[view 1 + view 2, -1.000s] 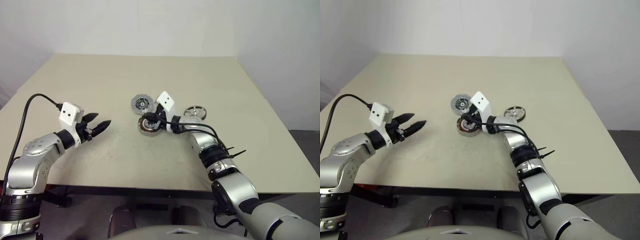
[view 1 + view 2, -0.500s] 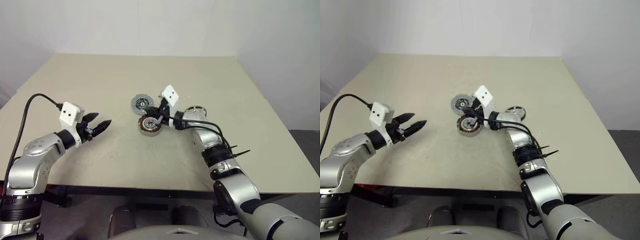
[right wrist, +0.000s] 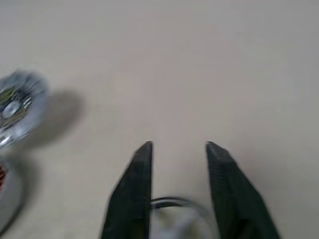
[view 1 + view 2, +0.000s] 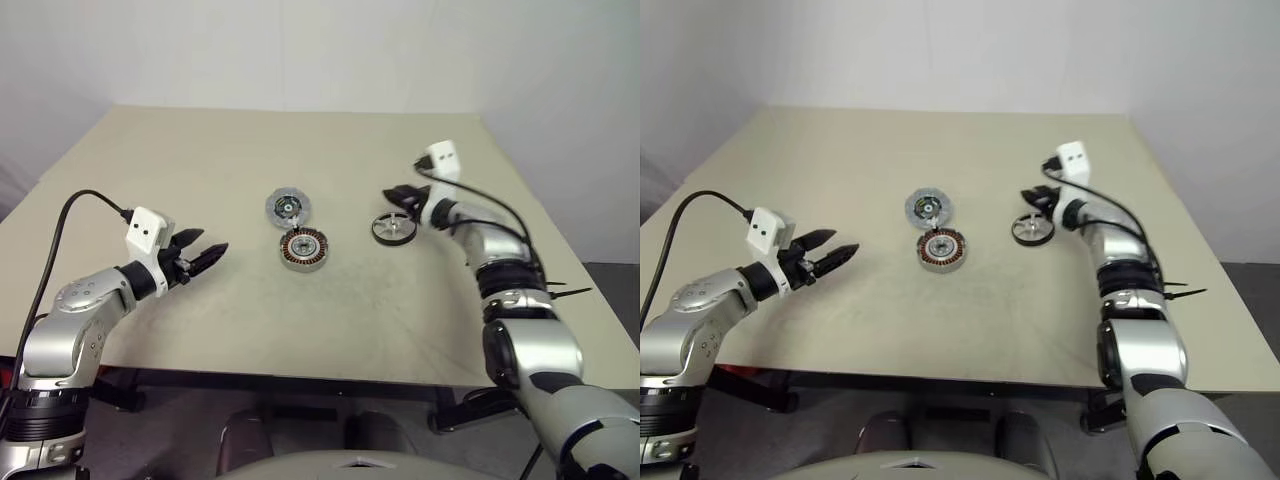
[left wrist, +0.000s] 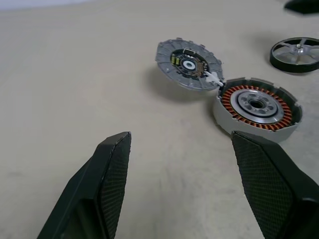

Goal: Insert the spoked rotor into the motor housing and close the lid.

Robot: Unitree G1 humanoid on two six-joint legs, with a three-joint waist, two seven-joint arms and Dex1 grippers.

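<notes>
The lid (image 4: 287, 206) is joined to the housing by a pale link (image 4: 294, 226), so the lid will flip over onto the housing with its smooth back facing up when I shut it.
The motor housing (image 4: 303, 248) sits mid-table, its copper windings showing around a dark centre. The lid (image 4: 287, 207) lies just behind it, tilted up, its edge touching the housing's rim. To their right the spoked rotor (image 4: 393, 229) rests flat on the table. My right gripper (image 4: 398, 196) hovers just behind and above the rotor, open, with nothing between its fingers (image 3: 130, 194); the rotor's rim (image 3: 172, 201) shows low between them. My left gripper (image 4: 205, 258) hangs open left of the housing (image 5: 256, 105), pointing at it from well off.
The beige table (image 4: 200, 160) carries nothing else. Its right edge runs close to my right arm, and its front edge lies under my left arm.
My right gripper left the housing, swung to the right and rose, and now stands over the rotor with its fingers parted. The left gripper kept still.
</notes>
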